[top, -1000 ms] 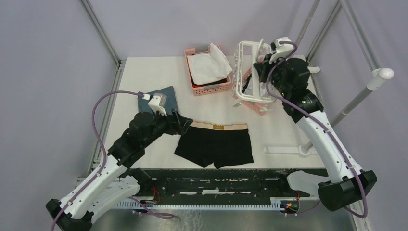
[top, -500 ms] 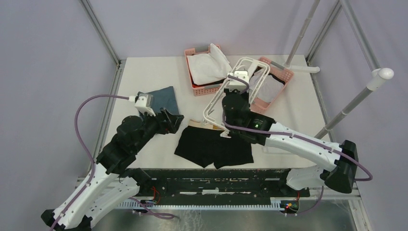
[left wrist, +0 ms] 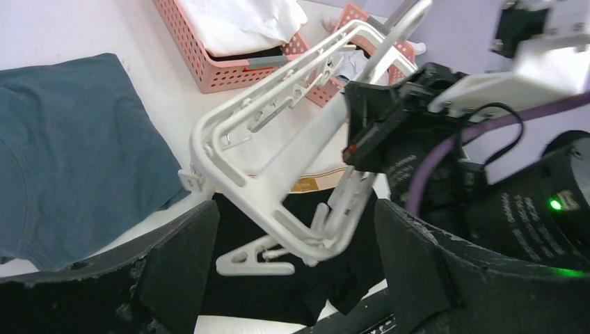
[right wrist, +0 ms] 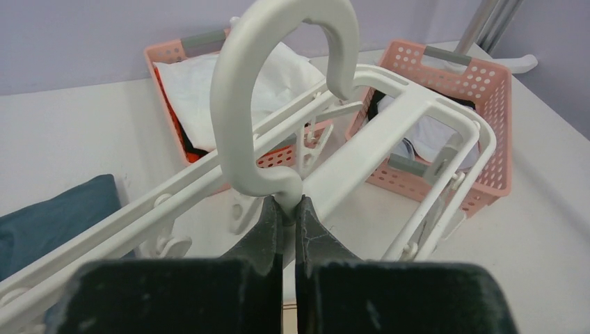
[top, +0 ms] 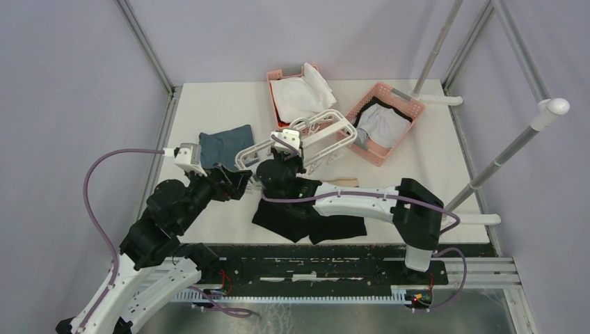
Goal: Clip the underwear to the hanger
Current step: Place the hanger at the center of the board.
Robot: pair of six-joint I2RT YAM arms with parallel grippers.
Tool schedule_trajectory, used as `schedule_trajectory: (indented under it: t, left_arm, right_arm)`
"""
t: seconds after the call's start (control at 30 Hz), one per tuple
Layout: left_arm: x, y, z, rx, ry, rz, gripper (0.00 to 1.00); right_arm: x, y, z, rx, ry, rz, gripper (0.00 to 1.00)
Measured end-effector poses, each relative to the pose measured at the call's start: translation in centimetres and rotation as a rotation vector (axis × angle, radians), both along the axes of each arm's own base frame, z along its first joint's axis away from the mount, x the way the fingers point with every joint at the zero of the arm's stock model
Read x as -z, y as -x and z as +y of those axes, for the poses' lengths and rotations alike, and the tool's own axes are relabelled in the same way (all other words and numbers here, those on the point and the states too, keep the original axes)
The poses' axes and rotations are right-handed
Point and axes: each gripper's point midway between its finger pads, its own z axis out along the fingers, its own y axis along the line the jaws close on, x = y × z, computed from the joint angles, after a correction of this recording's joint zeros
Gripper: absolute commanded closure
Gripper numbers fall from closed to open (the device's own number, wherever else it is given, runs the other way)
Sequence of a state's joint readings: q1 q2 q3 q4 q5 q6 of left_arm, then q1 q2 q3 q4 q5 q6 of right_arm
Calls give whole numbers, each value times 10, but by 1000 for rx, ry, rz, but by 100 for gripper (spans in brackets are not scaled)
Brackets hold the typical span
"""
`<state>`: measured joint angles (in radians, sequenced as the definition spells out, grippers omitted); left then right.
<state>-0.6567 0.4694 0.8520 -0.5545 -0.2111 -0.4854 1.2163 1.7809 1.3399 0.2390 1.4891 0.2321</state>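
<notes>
The white hanger (top: 325,147) is over the gap (top: 337,168) between the pink baskets and the tan waistband. My right gripper carries on lowering it until the hanger's frame rests there, and then lets go.
The white hanger (top: 300,138) hangs tilted in the air over the gap between the pink baskets and the underwear's tan waistband. My right gripper (right wrist: 285,207) is shut on the stem of its hook (right wrist: 273,83). The black underwear lies flat on the table, its tan waistband (top: 342,182) showing to the right of the arm. My left gripper (top: 242,182) stands open just left of the hanger's near corner. In the left wrist view a dangling clip (left wrist: 259,257) and the frame's corner hang between my wide-apart fingers (left wrist: 177,268), above the black fabric, touching neither.
A folded blue-grey cloth (top: 224,145) lies left of the hanger. Two pink baskets stand at the back: one (top: 276,75) with a white garment, the other (top: 410,111) with black and white clothes. Metal poles (top: 511,149) rise on the right.
The right arm has swung the hanger from the back-right basket down and left to above the gap between the pink baskets and the tan waistband. The left arm has pulled back to the left, its gripper still open.
</notes>
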Motion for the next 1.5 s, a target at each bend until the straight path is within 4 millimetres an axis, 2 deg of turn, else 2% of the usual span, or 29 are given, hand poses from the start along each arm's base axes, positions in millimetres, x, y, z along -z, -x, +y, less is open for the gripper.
schedule_trajectory:
  t: [0.13,0.37,0.7,0.8,1.03,1.23,1.43,1.5]
  left_arm:
    - [0,3,2,1,-1,2,11]
    - [4,5,3,3,-11,16,11]
    - [2,7,5,2,-9,13,11]
    - [3,7,5,3,-10,14,11]
    - [3,7,5,3,-10,14,11]
    - [1,8,6,2,-6,9,11]
    - [0,10,7,1,-2,3,11]
    - [0,10,8,1,-1,2,11]
  right_arm:
    - [14,-15,10,48,1,-20,100]
    - [40,-42,1,162,-5,-23,100]
    - [42,-49,5,172,8,-19,99]
    - [54,-50,7,172,65,3,89]
    - [87,-53,14,169,198,54,55]
    - [78,-52,21,161,191,49,37]
    - [75,-49,21,153,257,73,32]
    - [74,-46,21,146,292,84,28]
